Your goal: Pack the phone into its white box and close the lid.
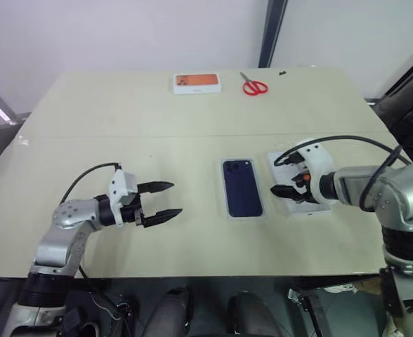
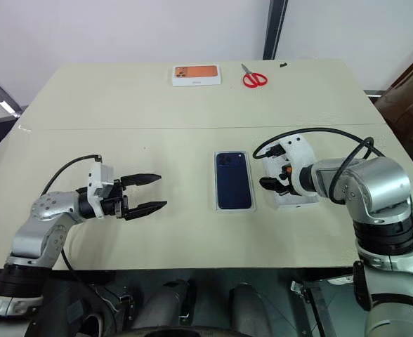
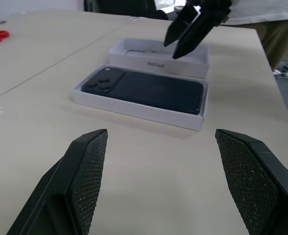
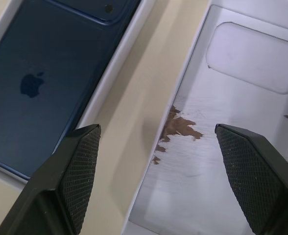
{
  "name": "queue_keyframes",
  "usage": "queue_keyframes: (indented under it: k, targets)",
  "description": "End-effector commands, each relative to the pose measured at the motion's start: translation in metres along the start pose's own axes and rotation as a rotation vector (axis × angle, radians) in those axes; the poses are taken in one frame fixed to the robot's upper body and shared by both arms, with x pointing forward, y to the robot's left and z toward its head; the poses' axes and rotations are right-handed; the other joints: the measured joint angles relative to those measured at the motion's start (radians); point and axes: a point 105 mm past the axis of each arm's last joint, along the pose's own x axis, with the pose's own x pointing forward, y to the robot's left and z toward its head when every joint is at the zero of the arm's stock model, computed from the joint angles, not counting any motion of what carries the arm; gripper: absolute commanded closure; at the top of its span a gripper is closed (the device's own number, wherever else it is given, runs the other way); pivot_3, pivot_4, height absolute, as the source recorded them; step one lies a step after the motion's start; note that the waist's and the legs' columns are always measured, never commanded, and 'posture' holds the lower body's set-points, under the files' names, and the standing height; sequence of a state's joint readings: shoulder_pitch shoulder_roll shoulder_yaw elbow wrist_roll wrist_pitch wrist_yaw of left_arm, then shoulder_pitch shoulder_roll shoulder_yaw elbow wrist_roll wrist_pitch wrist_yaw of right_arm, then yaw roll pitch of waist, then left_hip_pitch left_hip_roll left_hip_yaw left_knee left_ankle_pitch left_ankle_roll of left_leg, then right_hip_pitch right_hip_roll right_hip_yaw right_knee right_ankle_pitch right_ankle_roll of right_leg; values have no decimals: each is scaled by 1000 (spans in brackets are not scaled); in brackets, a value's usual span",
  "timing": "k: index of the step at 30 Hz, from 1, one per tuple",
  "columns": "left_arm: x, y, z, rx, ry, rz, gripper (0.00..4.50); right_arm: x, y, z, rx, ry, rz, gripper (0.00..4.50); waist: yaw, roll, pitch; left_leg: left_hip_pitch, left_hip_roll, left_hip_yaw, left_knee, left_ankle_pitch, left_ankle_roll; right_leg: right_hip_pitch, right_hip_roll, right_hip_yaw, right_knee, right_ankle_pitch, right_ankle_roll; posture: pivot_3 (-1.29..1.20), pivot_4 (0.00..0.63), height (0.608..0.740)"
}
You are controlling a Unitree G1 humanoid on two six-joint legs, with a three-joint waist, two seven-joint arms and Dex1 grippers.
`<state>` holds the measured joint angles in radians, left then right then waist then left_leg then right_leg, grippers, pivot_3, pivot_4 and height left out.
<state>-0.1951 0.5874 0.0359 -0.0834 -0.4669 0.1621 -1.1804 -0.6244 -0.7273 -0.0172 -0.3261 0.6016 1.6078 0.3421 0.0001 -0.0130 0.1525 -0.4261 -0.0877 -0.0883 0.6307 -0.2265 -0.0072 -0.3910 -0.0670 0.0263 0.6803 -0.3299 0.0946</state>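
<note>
The lid's inside (image 4: pixel 205 161) is facing up, so the robot's right gripper should grip the lid's side (image 4: pixel 165 122) next to the phone and flip the lid over onto the white box.
The dark blue phone (image 1: pixel 243 188) lies back up inside the shallow white box (image 3: pixel 139 110) at the table's middle. Just right of it the white lid (image 2: pixel 294 200) lies rim up, and a flat white insert with an oval recess (image 4: pixel 254 56) and brown marks shows inside it. My right gripper (image 1: pixel 285 175) hangs open over the lid's near-left part, angled downward, with nothing between its fingers. My left gripper (image 1: pixel 175 198) is open and level, well left of the box, pointing toward it and holding nothing.
An orange-topped white box (image 1: pixel 197 83) and red scissors (image 1: pixel 254 86) lie at the table's far edge. The tan table (image 1: pixel 122 154) is bare between my left gripper and the phone. A black cable (image 1: pixel 347 138) loops over the right wrist.
</note>
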Motion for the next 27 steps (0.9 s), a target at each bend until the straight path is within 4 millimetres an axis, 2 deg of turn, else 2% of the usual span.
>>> queue_keyframes:
  k: [1,17,22,27]
  targets:
    - [3,-6,9,64,-23,-48,799,0,1,5,8,3,8,592,0,0,0,0,0,0,0,0,0,0,0,0,0,0,0,0,150,734]
    - [18,-4,12,103,-55,-44,799,15,-5,0,82,64,-64,592,-15,0,0,0,0,0,0,0,0,0,0,0,0,0,0,0,150,734]
    - [18,-5,11,97,-58,-31,799,17,-1,9,85,53,-64,592,-15,0,0,0,0,0,0,0,0,0,0,0,0,0,0,0,150,734]
    - [20,-9,10,94,-61,-25,799,22,3,1,86,77,-70,592,-14,0,0,0,0,0,0,0,1,0,0,0,0,0,0,0,150,734]
